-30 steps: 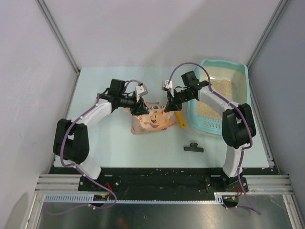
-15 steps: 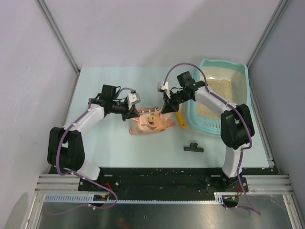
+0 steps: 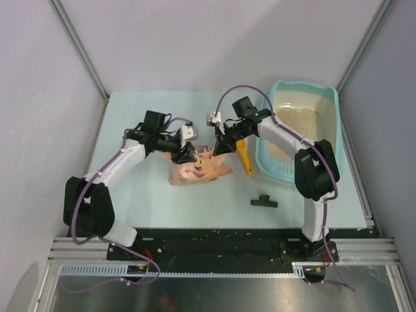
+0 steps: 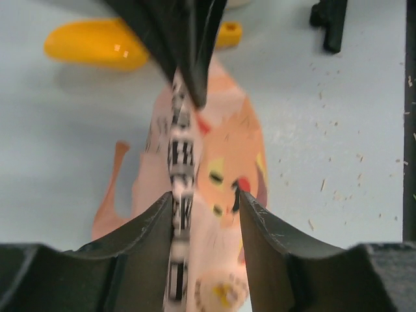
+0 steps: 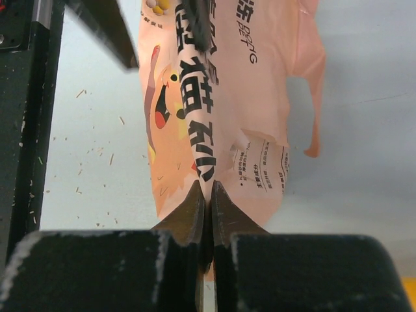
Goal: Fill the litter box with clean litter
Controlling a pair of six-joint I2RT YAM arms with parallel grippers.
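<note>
My right gripper is shut on the bag's fold [image 3: 206, 151]. My left gripper should grip the fold first, so my right one is free to fetch the black clip [image 3: 264, 201].
The light-teal litter box [image 3: 304, 87] stands at the back right with pale beige clean litter [image 3: 296, 123] in it. A pink-orange printed bag [image 3: 198, 169] hangs low over the table's middle. My right gripper [image 3: 220, 148] is shut on a fold of the bag's upper edge [image 5: 208, 149], its jaws pressed together [image 5: 208, 195]. My left gripper [image 3: 188, 155] faces it from the left. Its fingers [image 4: 146, 227] stand apart on either side of the bag [image 4: 214, 188], so the left gripper [image 4: 205, 201] is open around the bag's edge.
An orange scoop [image 3: 244, 158] lies between the bag and the litter box, also seen as the scoop [image 4: 97, 44] from the left wrist. A black clip [image 3: 264, 201] lies nearer the front, right of centre. Cage posts and walls stand on both sides.
The right gripper has carried the bag's edge leftward, away from the litter box. The left gripper shut near the bag's edge, then opened again; the bag has shifted left.
</note>
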